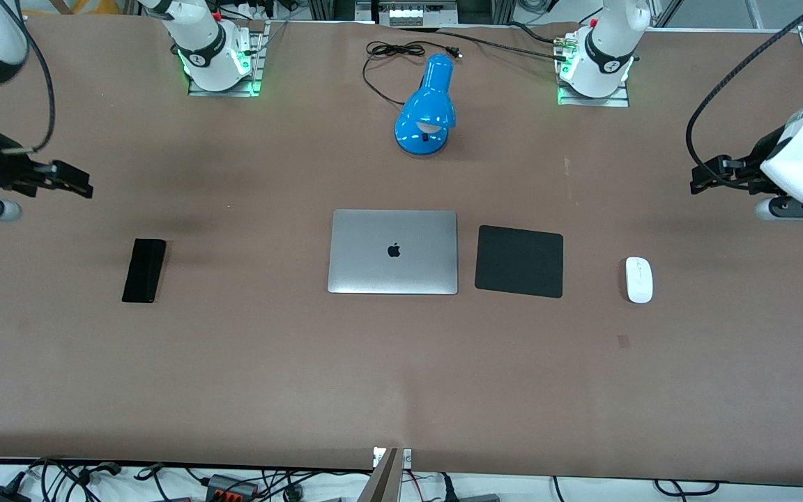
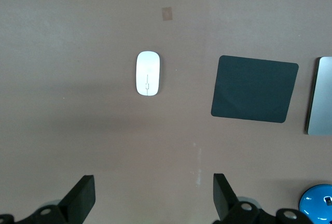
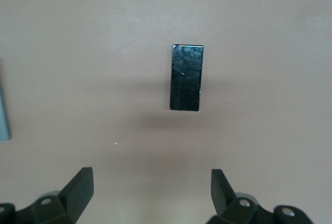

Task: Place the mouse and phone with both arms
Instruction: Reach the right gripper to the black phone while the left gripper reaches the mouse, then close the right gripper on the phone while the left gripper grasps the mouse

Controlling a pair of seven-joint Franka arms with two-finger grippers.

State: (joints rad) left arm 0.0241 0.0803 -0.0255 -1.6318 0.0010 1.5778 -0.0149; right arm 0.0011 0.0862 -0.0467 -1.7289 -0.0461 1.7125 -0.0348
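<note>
The robot's left gripper should keep moving toward the mouse (image 1: 638, 280) until its fingers straddle the mouse's long sides, because the white mouse's narrow width (image 2: 148, 73) lines up with its open fingers.
The white mouse (image 1: 639, 279) lies on the brown table toward the left arm's end, beside the black mouse pad (image 1: 519, 261). It also shows in the left wrist view (image 2: 148, 73). My left gripper (image 1: 712, 178) hangs open and empty over bare table at that end, its fingers (image 2: 83, 198) wide apart. The black phone (image 1: 144, 270) lies flat toward the right arm's end and shows in the right wrist view (image 3: 187, 77). My right gripper (image 1: 70, 180) hangs open and empty over bare table there, its fingers (image 3: 80, 187) wide apart.
A closed silver laptop (image 1: 393, 252) lies mid-table beside the mouse pad. A blue desk lamp (image 1: 428, 108) with a black cord stands farther from the front camera, between the arm bases. The left wrist view shows the pad (image 2: 254, 88) and laptop edge (image 2: 321, 97).
</note>
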